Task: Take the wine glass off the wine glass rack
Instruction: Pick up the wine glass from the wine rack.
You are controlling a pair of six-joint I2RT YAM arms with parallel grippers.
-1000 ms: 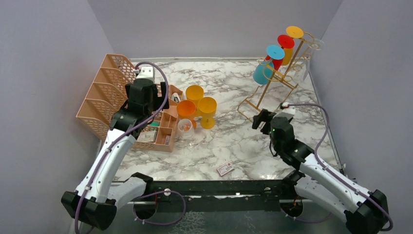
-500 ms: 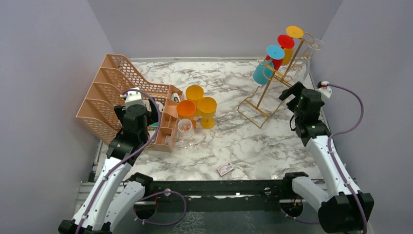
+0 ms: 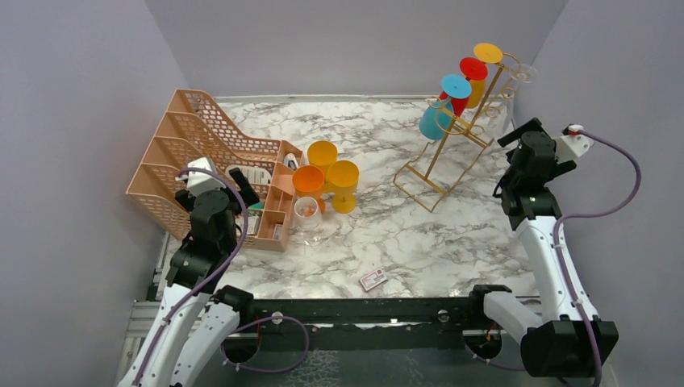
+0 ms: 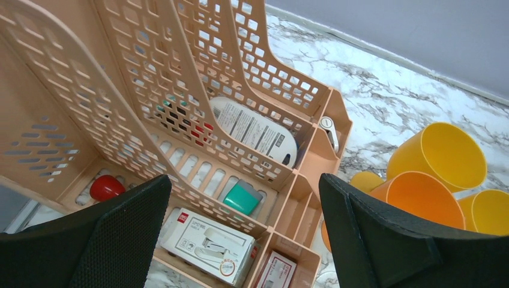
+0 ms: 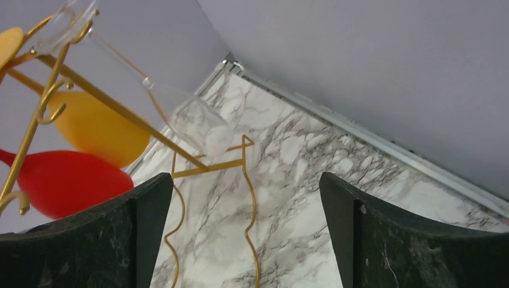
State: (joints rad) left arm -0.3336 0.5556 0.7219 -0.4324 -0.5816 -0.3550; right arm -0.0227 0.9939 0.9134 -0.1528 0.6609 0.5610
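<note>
I should keep moving toward the clear wine glass (image 3: 524, 73) until its round base is between the fingers. The glass hangs apart from the coloured glasses and faces my open right gripper.
The gold wire wine glass rack (image 3: 452, 137) stands slanted at the back right. Blue (image 3: 438, 119), red (image 3: 470, 74) and yellow (image 3: 486, 55) wine glasses hang upside down on it, and a clear wine glass (image 3: 520, 76) hangs on its right rail. My right gripper (image 3: 518, 134) hovers open just right of the rack, touching nothing. In the right wrist view the clear wine glass (image 5: 198, 125) hangs ahead, above and left of my open right gripper (image 5: 243, 204), with the rack's wavy base wires (image 5: 252, 198) between the fingers. My left gripper (image 3: 239, 179) is open over the organizer.
A peach mesh file organizer (image 3: 181, 157) with a stapler box (image 4: 207, 243) and small items fills the left side. Yellow and orange cups (image 3: 327, 173) and a small clear cup (image 3: 306, 211) stand mid-table. A small card box (image 3: 373, 279) lies near the front edge. Walls close in behind and to the right.
My right arm swung from mid-table to the right and rose beside the rack. My left arm drew back toward the near edge. Both grippers stayed open.
</note>
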